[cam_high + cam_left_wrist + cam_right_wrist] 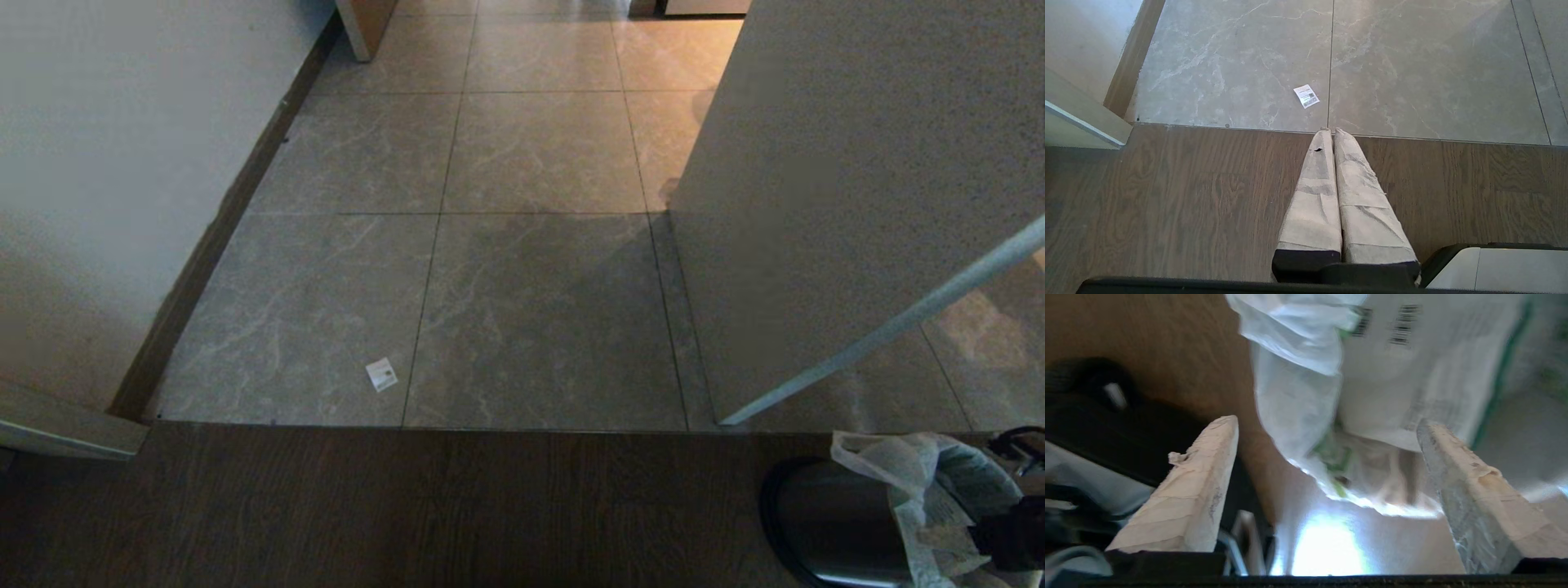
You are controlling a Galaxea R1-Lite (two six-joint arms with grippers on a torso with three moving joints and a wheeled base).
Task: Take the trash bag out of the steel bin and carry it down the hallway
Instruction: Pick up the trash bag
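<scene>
I expect the trash bag to slide up and the steel bin to stay standing when I lift, because the trash bag's white edge (887,454) hangs loosely over the steel bin's rim.
The steel bin (824,523) stands on dark wood floor at the bottom right of the head view, with the white, green-printed trash bag (922,482) bunched over its rim. My right arm's dark wrist (1012,531) hangs over the bag's right side. In the right wrist view the right gripper (1327,422) is open. Its taped fingers (1208,477) stand wide apart, and the trash bag (1372,396) is loose just beyond them above the shiny wood floor (1323,547). The left gripper (1331,131) is shut and empty, parked low over the wood floor. The tiled hallway (539,155) runs ahead.
A cream wall with dark skirting (98,204) bounds the tiles on the left, and a speckled wall corner (857,204) juts in on the right. A small paper scrap (381,374) lies on the tiles near the wood threshold (408,506). My white base (1502,269) shows beside the left gripper.
</scene>
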